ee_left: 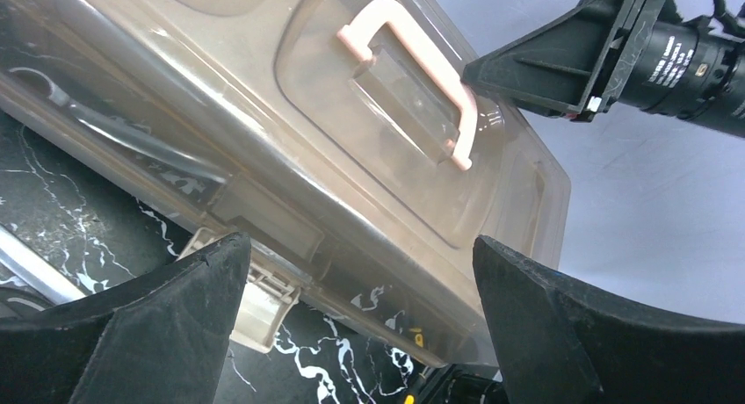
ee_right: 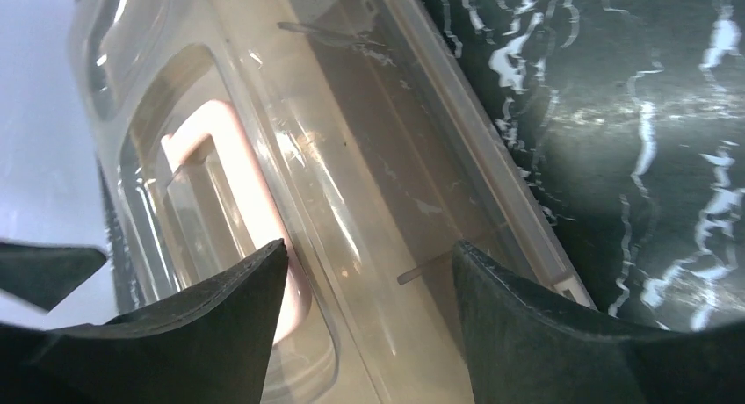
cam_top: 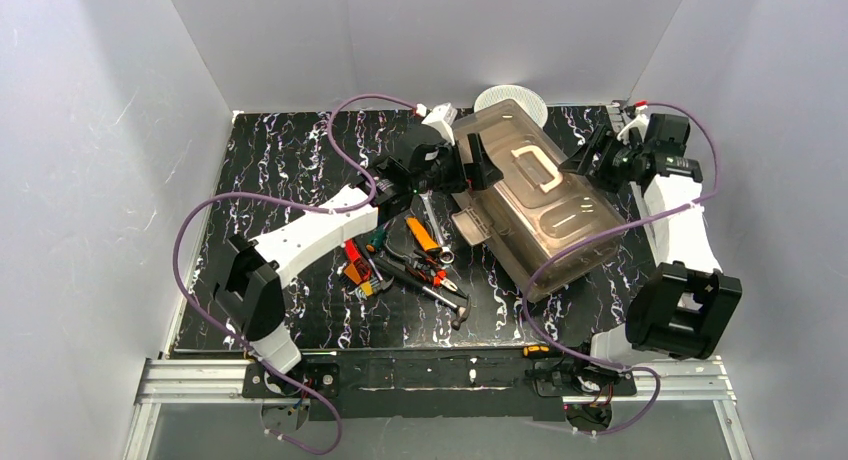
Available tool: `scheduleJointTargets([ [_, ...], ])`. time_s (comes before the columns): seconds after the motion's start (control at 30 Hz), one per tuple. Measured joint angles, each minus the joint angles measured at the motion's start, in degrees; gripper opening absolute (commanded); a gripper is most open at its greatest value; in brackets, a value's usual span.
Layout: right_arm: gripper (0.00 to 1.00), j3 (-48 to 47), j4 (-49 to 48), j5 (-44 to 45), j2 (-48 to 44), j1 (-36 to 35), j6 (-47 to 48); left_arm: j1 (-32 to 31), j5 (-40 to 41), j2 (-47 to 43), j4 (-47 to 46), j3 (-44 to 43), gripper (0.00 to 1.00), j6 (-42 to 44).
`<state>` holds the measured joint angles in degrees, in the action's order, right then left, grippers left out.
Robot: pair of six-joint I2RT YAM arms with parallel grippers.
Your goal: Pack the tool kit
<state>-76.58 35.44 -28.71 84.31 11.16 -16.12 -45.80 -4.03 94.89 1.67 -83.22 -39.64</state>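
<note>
The toolbox [cam_top: 548, 218] sits askew across the black marbled table, so I should straighten it and move my left gripper over the toolbox's lid to the toolbox's handle [cam_top: 545, 162].
The smoky-brown translucent toolbox [cam_top: 545, 205] lies closed on the black marbled table, cream handle [cam_top: 537, 167] on its lid. My left gripper [cam_top: 478, 167] is open and empty at the box's left side, jaws wide; the box [ee_left: 290, 149] and handle [ee_left: 422, 79] fill its wrist view, with a beige latch [ee_left: 264, 294] hanging open below. My right gripper [cam_top: 590, 160] is open and empty at the box's right side, over the lid [ee_right: 369, 202] beside the handle [ee_right: 237, 184]. Loose tools lie left of the box: hammer [cam_top: 440, 295], red pliers [cam_top: 432, 272], green screwdriver [cam_top: 376, 238].
A round white spool [cam_top: 510, 100] stands behind the box at the back wall. Orange-handled tools [cam_top: 422, 234] and red-and-yellow screwdrivers [cam_top: 357, 270] lie among the loose tools under my left arm. Grey walls enclose the table on three sides.
</note>
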Motion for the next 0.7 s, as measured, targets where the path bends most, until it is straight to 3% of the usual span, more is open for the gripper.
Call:
scheduleJointTargets([
  [0.13,0.73,6.8,-7.0,-5.0,-3.4,-0.7,-2.6,3.4,-4.7,2.5,-2.1,0.3,0.98,-4.1],
  [0.3,0.73,13.7,-10.2,-4.3,-10.2,-5.2,-4.0,8.1,-7.6,6.1,-3.2,0.6,0.98,-7.2],
  [0.53,0.74,22.2,-9.9,-1.4,-22.2,-9.0,-6.9,10.3,-10.5,11.9,-2.0,-3.1,0.98,-6.4],
  [0.7,0.74,22.8,-7.5,0.2,-25.0,-10.2,-7.9,10.1,-10.6,11.5,1.0,-4.3,0.98,-3.7],
])
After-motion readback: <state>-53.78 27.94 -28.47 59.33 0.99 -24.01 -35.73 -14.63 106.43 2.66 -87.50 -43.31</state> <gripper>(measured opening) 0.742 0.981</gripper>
